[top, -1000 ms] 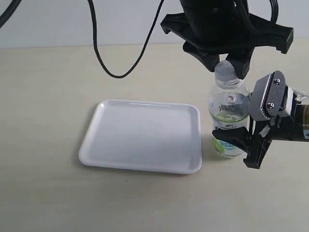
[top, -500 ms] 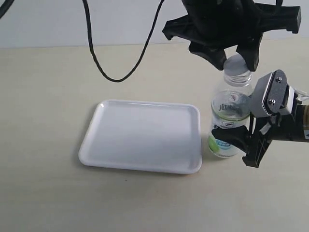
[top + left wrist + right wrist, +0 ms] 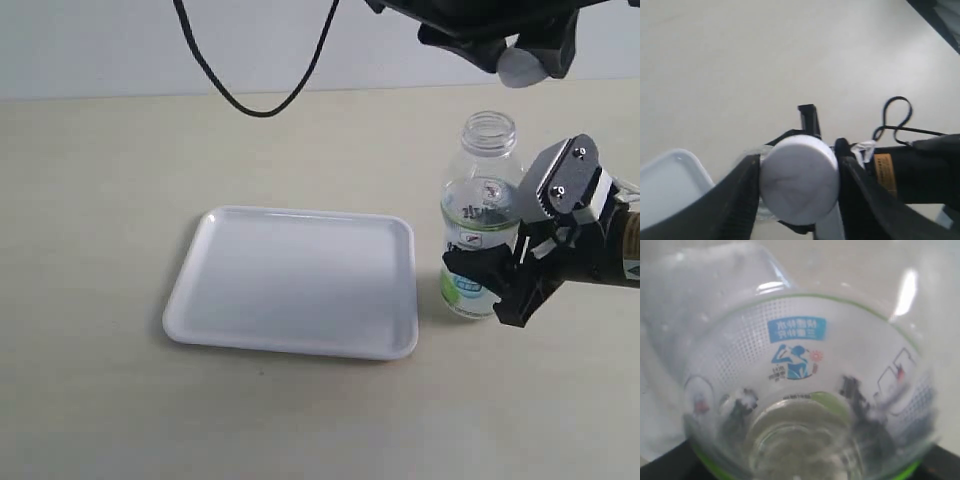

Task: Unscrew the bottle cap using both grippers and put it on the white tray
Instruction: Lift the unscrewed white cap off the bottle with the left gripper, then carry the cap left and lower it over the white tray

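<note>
The white cap is hanging clear of the threaded neck (image 3: 488, 132), and the white tray (image 3: 268, 281) is empty. My left gripper needs to continue to carry the cap until it rests on the tray.
The white bottle cap (image 3: 520, 66) hangs well above the bottle, pinched between the black fingers of my left gripper (image 3: 518, 58) at the top of the exterior view. The left wrist view shows the cap (image 3: 799, 179) squeezed between both fingers (image 3: 740, 200). The clear bottle (image 3: 481, 215) stands upright with its threaded neck (image 3: 489, 131) bare, just right of the white tray (image 3: 290, 285). My right gripper (image 3: 490, 286) is shut around the bottle's labelled lower body. The bottle (image 3: 800, 390) fills the right wrist view.
A black cable (image 3: 250, 90) loops down over the far side of the table, behind the tray. A corner of the tray (image 3: 670, 180) shows in the left wrist view, and the right arm's black body (image 3: 920, 165) lies to the right of the cap.
My left gripper has risen up and to the right with the cap, which has come off the bottle. The neck now stands bare. The right gripper keeps its hold.
</note>
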You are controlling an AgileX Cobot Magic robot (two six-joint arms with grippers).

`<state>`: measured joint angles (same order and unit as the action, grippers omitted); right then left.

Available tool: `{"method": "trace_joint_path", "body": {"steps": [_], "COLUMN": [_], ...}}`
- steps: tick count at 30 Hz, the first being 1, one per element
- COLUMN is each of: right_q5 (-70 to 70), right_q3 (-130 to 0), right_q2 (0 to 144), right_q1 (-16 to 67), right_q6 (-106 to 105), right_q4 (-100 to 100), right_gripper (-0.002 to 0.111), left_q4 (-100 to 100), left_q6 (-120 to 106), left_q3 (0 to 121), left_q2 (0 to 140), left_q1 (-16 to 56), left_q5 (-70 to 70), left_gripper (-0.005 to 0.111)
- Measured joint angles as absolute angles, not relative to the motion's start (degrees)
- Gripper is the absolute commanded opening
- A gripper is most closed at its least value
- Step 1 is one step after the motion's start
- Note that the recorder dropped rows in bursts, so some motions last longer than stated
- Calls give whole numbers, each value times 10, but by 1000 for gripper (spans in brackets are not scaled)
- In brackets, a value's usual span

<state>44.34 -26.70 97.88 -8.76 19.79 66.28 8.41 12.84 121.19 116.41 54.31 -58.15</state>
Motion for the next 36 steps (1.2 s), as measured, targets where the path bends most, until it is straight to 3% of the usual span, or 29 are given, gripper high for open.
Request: {"method": "trace_joint_path", "body": {"steps": [12,19,26,36], "right_q5": [418,416,416,416], "right_q3": [-267,-267,-267,-267], "right_q2": [980,980,980,980], "right_q1": [-88,-88,-88,-88], "right_q6": [245,280,282,293], "right_q4": [580,574,574,573], "right_gripper": [0,0,0,0], "left_q4": [-46,-48,5,60], "left_q6": [37,0,-66,-101], "left_q3": [1197,1129,977,685], "left_q2": [1156,1156,1129,1033], "left_q1": [540,497,454,402], "left_q5": [-618,-602,-502,-229], "left_gripper": [0,0,0,0]}}
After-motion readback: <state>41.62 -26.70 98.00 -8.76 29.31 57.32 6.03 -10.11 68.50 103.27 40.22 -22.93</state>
